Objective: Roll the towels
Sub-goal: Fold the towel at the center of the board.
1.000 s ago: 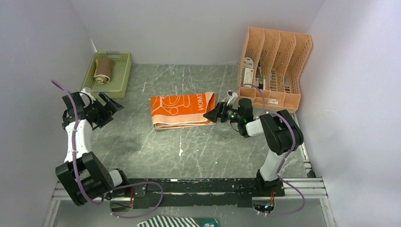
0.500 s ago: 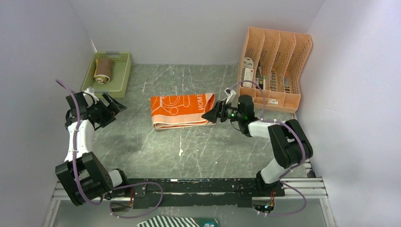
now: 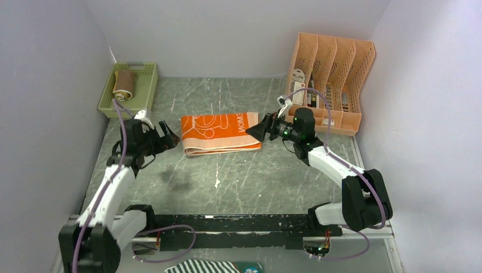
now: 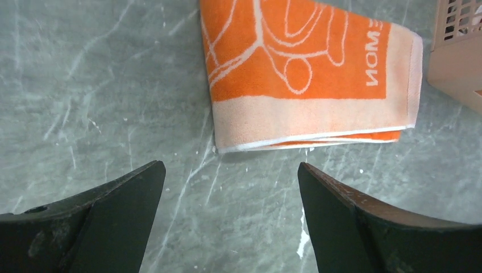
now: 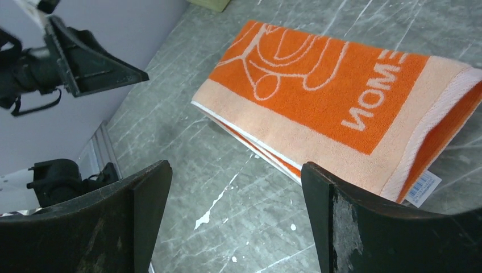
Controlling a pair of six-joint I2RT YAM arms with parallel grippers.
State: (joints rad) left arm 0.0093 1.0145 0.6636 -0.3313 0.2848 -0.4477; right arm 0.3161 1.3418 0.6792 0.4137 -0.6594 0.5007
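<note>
The orange towel is lying crosswise and its short end (image 3: pixel 185 134) faces the robot's left gripper, so next the right gripper swings the lettered end (image 3: pixel 251 119) toward the back before the robot rolls the towel.
The orange towel (image 3: pixel 220 132) lies folded flat in the middle of the table; it also shows in the left wrist view (image 4: pixel 307 74) and in the right wrist view (image 5: pixel 335 108). The yellow-tan towel (image 3: pixel 123 85) lies rolled in the green basket (image 3: pixel 145 88) at the back left. My left gripper (image 3: pixel 169 138) is open and empty, just left of the orange towel's left end; its jaws (image 4: pixel 230 187) frame bare table. My right gripper (image 3: pixel 257 132) is open and empty at the towel's right end, and also shows in the right wrist view (image 5: pixel 236 187).
A peach file organiser (image 3: pixel 329 79) with small items stands at the back right, close behind the right arm. Grey walls close in the table on three sides. A metal rail (image 3: pixel 239 224) runs along the near edge.
My left arm has swung right from near the basket to the towel's left end. My right arm has risen, its gripper staying at the towel's right end.
</note>
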